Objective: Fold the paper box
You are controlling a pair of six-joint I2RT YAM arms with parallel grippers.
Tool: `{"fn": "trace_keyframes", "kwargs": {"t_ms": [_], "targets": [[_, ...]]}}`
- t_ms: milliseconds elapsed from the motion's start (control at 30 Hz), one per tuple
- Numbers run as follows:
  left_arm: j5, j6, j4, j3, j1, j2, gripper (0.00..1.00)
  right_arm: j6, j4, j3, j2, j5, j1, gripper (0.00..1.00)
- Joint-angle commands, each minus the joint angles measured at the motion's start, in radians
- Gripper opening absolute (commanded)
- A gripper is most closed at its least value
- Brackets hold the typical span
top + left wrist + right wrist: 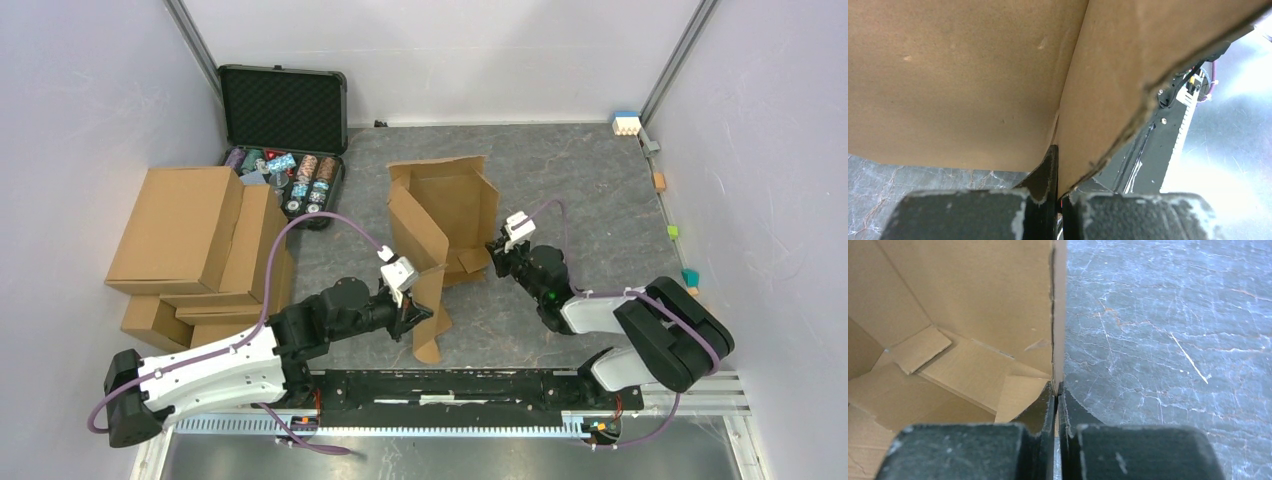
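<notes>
The box side's thin edge (496, 208) is pinched in my right gripper and has clear table (540, 183) beside it, so I should go on pulling the box's side there until the box opens toward the base bar.
The paper box (445, 205) stands half-formed in the middle of the table, its brown walls raised and its inner flaps lying on its floor. My left gripper (420, 312) is at its near-left side, shut on a hanging flap. In the left wrist view that flap (1108, 75) runs down between the closed fingers (1048, 170). My right gripper (493, 250) is at the box's right wall. In the right wrist view the wall's thin edge (1053, 315) drops straight into my right gripper (1056, 386), which is shut on it. The box's inside (948, 365) lies to the left.
A pile of ready-made brown cartons (200, 240) fills the left side. Behind it an open black foam-lined case (285, 110) holds poker chips. Small coloured blocks (626, 122) line the right wall. The arms' black base rail (450, 385) runs along the near edge.
</notes>
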Motion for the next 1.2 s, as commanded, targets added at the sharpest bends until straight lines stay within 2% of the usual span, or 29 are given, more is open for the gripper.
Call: {"fn": "trace_keyframes", "kwargs": {"t_ms": [0, 233, 400, 567, 667, 800, 867, 967, 1100, 1167], "targets": [[-0.019, -0.081, -0.071, -0.024, -0.006, -0.014, 0.05, 0.006, 0.107, -0.036, -0.049, 0.237, 0.087, 0.0], [-0.078, -0.097, -0.077, -0.056, -0.005, -0.082, 0.07, 0.042, 0.104, -0.1, -0.121, 0.494, 0.2, 0.0], [-0.057, -0.095, -0.038, -0.066, -0.005, -0.06, 0.06, 0.124, 0.029, -0.142, -0.178, 0.815, 0.312, 0.0], [-0.057, -0.089, -0.001, -0.065, -0.006, -0.016, 0.06, 0.286, -0.106, -0.162, -0.224, 1.08, 0.376, 0.0], [-0.084, -0.101, 0.026, -0.055, 0.001, 0.024, 0.04, 0.452, -0.294, -0.146, -0.249, 1.201, 0.377, 0.0], [-0.087, -0.054, 0.092, -0.032, 0.001, 0.096, 0.02, 0.573, -0.484, -0.123, -0.278, 1.33, 0.375, 0.0], [-0.088, -0.031, 0.151, -0.026, 0.008, 0.132, 0.02, 0.615, -0.552, -0.117, -0.301, 1.365, 0.366, 0.0], [0.008, -0.025, 0.242, -0.004, 0.041, 0.203, 0.02, 0.655, -0.597, -0.121, -0.335, 1.355, 0.335, 0.0], [0.079, -0.024, 0.302, 0.033, 0.044, 0.293, 0.02, 0.448, -0.374, -0.163, -0.344, 1.202, 0.329, 0.01], [0.085, -0.021, 0.331, 0.031, 0.044, 0.31, 0.02, 0.429, -0.355, -0.161, -0.343, 1.138, 0.329, 0.06]]}}
